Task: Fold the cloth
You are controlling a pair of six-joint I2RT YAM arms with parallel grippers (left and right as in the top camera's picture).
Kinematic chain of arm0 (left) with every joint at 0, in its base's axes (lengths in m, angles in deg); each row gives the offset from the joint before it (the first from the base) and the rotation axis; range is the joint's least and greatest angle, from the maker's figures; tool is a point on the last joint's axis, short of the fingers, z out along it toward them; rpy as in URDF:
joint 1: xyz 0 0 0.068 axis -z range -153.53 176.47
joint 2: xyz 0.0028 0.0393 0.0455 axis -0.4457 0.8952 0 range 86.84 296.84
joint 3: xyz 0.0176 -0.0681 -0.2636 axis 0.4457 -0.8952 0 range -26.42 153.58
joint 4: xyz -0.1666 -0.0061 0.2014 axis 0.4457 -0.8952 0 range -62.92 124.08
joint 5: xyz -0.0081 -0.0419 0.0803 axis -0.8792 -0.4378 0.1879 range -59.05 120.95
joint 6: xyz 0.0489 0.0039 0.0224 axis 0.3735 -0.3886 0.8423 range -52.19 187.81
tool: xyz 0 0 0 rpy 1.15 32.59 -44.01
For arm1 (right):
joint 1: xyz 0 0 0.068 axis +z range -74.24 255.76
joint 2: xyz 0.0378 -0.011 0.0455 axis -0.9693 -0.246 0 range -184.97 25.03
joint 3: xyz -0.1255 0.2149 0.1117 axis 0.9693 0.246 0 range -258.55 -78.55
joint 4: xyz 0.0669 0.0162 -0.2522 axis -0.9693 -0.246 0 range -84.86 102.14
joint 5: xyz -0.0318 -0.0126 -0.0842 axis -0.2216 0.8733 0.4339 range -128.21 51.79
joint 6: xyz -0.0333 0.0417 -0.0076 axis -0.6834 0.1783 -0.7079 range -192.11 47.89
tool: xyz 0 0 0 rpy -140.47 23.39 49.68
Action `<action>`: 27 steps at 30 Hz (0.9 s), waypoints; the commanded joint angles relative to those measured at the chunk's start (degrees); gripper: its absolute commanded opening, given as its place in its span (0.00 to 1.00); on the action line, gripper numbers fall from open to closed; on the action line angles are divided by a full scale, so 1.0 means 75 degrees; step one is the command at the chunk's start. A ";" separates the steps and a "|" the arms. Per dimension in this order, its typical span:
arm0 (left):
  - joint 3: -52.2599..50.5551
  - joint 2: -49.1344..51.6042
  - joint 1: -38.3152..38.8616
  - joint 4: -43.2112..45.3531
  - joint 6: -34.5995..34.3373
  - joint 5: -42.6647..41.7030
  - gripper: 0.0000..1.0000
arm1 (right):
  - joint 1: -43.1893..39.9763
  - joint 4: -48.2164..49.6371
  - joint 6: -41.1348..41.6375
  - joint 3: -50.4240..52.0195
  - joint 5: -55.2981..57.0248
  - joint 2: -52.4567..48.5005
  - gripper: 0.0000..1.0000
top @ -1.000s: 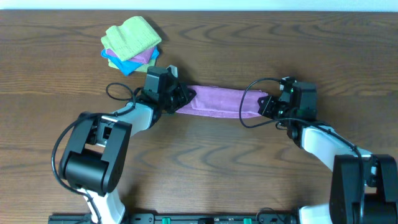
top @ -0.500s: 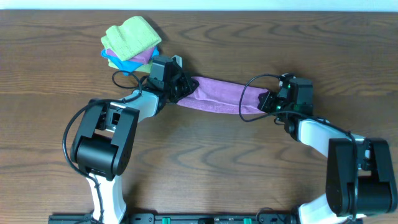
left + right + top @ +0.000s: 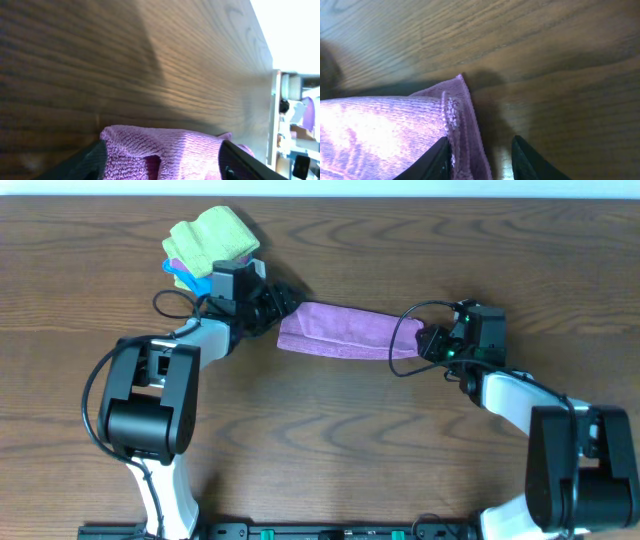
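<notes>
My right gripper sits at the cloth's hemmed edge (image 3: 470, 117) and the cloth's middle (image 3: 368, 335) lies loose, so my right gripper should pin the cloth's middle before my left gripper folds.
The purple cloth (image 3: 345, 339) lies on the table as a long folded strip between my two arms. My left gripper (image 3: 282, 313) is at its left end, open. In the left wrist view the cloth (image 3: 170, 150) bunches between the two wide-spread fingers of the left gripper (image 3: 162, 152). My right gripper (image 3: 426, 346) is at the strip's right end, also open. In the right wrist view the cloth's hemmed edge (image 3: 462, 130) rests against the left finger (image 3: 437, 160) of the right gripper (image 3: 480, 150), with bare table up to the other finger.
A stack of folded cloths (image 3: 210, 245), green on top with blue and pink below, sits at the back left just behind my left arm. Black cables loop beside both wrists. The wooden table (image 3: 330, 440) spreads out in front of the strip.
Both grippers were shut on the cloth's ends and have opened. The left arm has drawn back to the left, and the cloth now lies flat as a folded strip.
</notes>
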 commanded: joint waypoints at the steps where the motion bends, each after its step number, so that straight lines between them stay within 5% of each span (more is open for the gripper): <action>1: 0.0233 -0.0047 -0.0076 -0.0012 0.0122 -0.0609 0.78 | -0.0035 -0.0251 0.0052 -0.0070 -0.0143 0.0475 0.40; 8: 0.0256 -0.0047 -0.0087 -0.0035 0.0108 -0.0898 0.94 | -0.0032 -0.1096 0.0108 -0.0070 -0.0379 0.1376 0.40; 15: 0.0256 -0.0047 -0.0087 -0.0038 -0.0006 -0.0924 0.95 | -0.0026 -0.1189 0.0513 -0.0070 -0.0938 0.1711 0.41; 21: 0.0256 -0.0047 -0.0087 -0.0038 -0.0009 -0.0921 0.96 | 0.0259 -0.0761 0.0697 -0.0070 -0.0941 0.1547 0.27; 27: 0.0256 -0.0047 -0.0082 -0.0038 -0.0274 -0.0965 0.96 | 0.0968 0.0364 0.1311 -0.0297 -0.0985 0.0650 0.24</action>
